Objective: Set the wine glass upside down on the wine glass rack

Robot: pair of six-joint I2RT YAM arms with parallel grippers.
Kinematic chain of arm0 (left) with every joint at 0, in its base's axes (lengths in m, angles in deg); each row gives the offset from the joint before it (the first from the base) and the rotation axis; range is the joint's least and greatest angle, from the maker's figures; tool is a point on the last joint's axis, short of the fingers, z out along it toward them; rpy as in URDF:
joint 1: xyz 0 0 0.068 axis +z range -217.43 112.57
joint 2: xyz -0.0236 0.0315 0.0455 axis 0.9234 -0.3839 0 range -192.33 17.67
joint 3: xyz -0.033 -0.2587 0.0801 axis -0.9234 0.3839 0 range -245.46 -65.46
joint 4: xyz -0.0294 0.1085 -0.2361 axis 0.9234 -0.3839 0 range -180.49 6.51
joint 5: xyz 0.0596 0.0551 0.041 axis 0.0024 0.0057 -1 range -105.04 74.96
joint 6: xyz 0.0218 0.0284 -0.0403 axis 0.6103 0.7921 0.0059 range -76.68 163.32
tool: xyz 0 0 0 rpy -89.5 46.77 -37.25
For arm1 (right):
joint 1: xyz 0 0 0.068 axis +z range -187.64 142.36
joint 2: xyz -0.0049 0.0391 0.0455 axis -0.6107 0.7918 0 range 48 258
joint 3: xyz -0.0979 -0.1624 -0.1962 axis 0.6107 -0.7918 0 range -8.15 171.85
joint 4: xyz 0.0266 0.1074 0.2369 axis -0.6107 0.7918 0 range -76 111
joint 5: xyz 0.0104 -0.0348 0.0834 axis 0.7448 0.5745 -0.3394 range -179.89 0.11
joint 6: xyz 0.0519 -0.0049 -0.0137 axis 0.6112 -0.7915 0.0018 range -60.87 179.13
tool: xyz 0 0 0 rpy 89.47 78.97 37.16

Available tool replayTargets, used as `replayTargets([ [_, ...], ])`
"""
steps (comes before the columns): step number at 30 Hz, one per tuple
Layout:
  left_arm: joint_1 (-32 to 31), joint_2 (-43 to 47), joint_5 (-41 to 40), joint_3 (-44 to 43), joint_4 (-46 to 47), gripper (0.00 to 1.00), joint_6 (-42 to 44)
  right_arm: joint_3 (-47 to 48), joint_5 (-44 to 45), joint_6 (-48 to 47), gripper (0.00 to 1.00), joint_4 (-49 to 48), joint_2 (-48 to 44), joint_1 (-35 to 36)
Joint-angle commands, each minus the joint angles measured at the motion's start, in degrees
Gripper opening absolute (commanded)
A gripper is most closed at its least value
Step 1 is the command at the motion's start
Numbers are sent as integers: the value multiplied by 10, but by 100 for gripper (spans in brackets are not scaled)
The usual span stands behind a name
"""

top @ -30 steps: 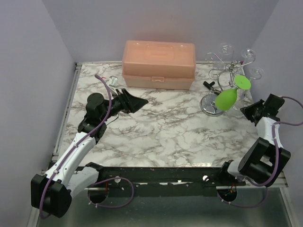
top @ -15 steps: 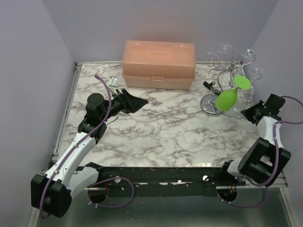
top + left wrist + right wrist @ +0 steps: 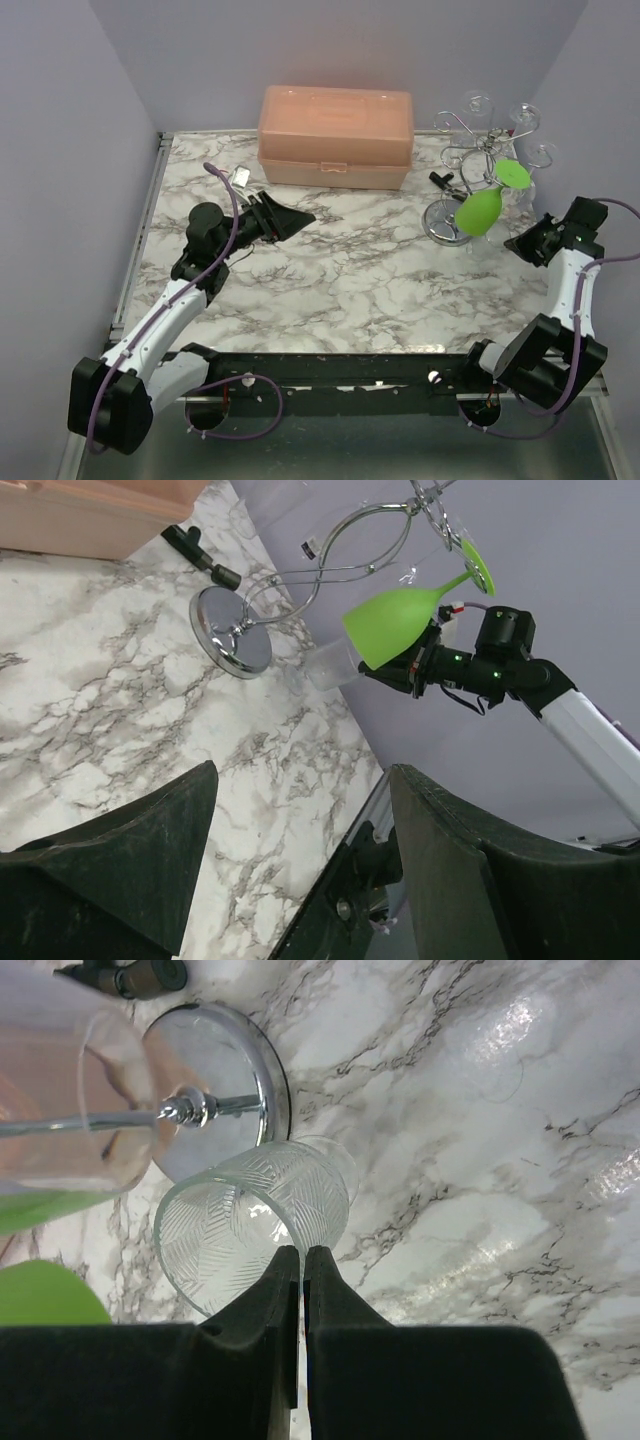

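The clear wine glass's rim (image 3: 284, 1222) is in my right gripper and the glass's foot is free. My left gripper should carry on going toward the foot (image 3: 338, 1158) and close there.
The wine glass rack (image 3: 442, 220) is silver wire with a round shiny base (image 3: 215, 1070) and stands at the table's back right. A green wine glass (image 3: 480, 210) hangs on it, bowl down, and clear glasses (image 3: 478, 103) hang on its far arms. A clear wine glass (image 3: 250, 1220) with a leaf pattern lies tilted beside the base, its mouth towards my right wrist camera. My right gripper (image 3: 301, 1252) is shut on its rim, one finger inside the bowl and one outside. My left gripper (image 3: 305, 217) hovers open and holds nothing left of centre, aimed at the rack (image 3: 230, 630).
A peach plastic box (image 3: 335, 135) with a latch sits at the back centre. A small black object (image 3: 443, 179) lies just behind the rack base. The purple wall runs close behind the rack.
My right gripper's jaws have shut on the clear glass's rim, and that arm's elbow has moved to the front and slightly left. The left arm has shifted only slightly.
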Motion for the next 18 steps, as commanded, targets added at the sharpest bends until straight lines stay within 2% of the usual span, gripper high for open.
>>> replayTargets([
  [1, 3, -26, 39, 15, 74, 72, -51, 39, -51, -43, 0, 51, -25, -1],
  [11, 2, -70, 64, 5, 113, 72, -84, 83, -116, -133, 0, 143, -14, -2],
  [18, 2, -93, 74, 5, 139, 72, -109, 84, -167, -141, 0, 170, -38, -1],
])
